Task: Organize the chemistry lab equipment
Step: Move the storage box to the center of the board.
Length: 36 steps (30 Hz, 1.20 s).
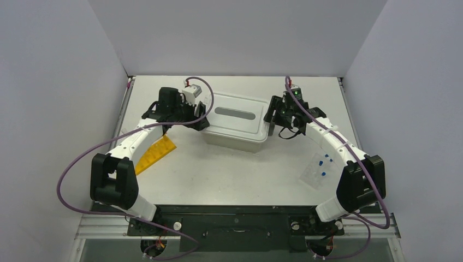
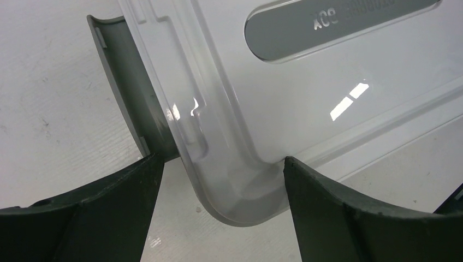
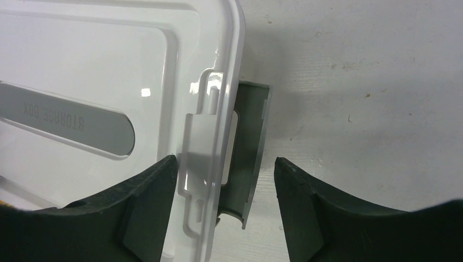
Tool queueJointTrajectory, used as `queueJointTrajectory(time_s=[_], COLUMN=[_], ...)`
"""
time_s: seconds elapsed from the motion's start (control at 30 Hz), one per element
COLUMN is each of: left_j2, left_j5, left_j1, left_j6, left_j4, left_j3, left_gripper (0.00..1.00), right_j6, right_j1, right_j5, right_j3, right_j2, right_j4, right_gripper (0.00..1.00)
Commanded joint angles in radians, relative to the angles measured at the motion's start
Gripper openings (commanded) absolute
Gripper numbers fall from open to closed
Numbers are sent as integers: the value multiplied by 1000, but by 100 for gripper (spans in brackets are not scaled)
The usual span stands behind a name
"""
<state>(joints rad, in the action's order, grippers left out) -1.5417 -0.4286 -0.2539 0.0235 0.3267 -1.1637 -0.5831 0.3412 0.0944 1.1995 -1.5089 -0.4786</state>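
Observation:
Next, I push down on the lid's top [image 1: 258, 118] with my right gripper before my left gripper works the grey latch [image 2: 126, 87], which hangs open beside it.
The white lid [image 1: 236, 124] with its grey label panel [image 1: 235, 113] sits on the beige tub [image 1: 235, 141] at the table's middle. My left gripper [image 1: 201, 121] is open at the tub's left end, its jaws astride a lid corner [image 2: 240, 191] beside a grey latch [image 2: 123, 82]. My right gripper [image 1: 271, 121] is open at the tub's right end, its jaws astride the lid edge [image 3: 218, 164] and a grey latch [image 3: 248, 158]. A yellow holed rack [image 1: 155, 154] lies partly under my left arm. Small blue caps [image 1: 326, 162] lie on a clear piece [image 1: 314, 173] by my right arm. Other lab items are hidden.
The tub stands between both grippers at the middle back of the table [image 1: 229, 174]. Grey walls close in the left, back and right. Purple cables loop off both arms.

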Motion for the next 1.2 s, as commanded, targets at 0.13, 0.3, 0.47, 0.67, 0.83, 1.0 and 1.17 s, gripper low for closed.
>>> queueJointTrajectory(time_s=[0.13,0.3,0.47,0.67,0.83,1.0,1.17], left_j2=[12,-2,-27,-62,-69,-79,-126], left_j5=[27,73,117,121,-19,-131,-176], left_j1=[4,15,31,32,73,108,121], left_j6=[9,-17,-47,-94,-195,-296,-344], left_j4=[14,-2,0,-14,-49,-144,-194], left_j3=[-60,-128,-171,-140,-81,-23,-1], left_gripper=[86,100,97,97,97,97,97], right_j6=[28,40,11,-60,-75,-73,-77], right_j1=[-12,-13,3,62,90,91,79], right_j5=[-36,-70,-30,89,87,71,77], right_j3=[83,144,152,142,126,78,38], right_j2=[56,60,58,-3,-44,-56,-74], right_j4=[-38,-70,-33,58,86,99,119], right_gripper=[61,57,43,28,24,24,22])
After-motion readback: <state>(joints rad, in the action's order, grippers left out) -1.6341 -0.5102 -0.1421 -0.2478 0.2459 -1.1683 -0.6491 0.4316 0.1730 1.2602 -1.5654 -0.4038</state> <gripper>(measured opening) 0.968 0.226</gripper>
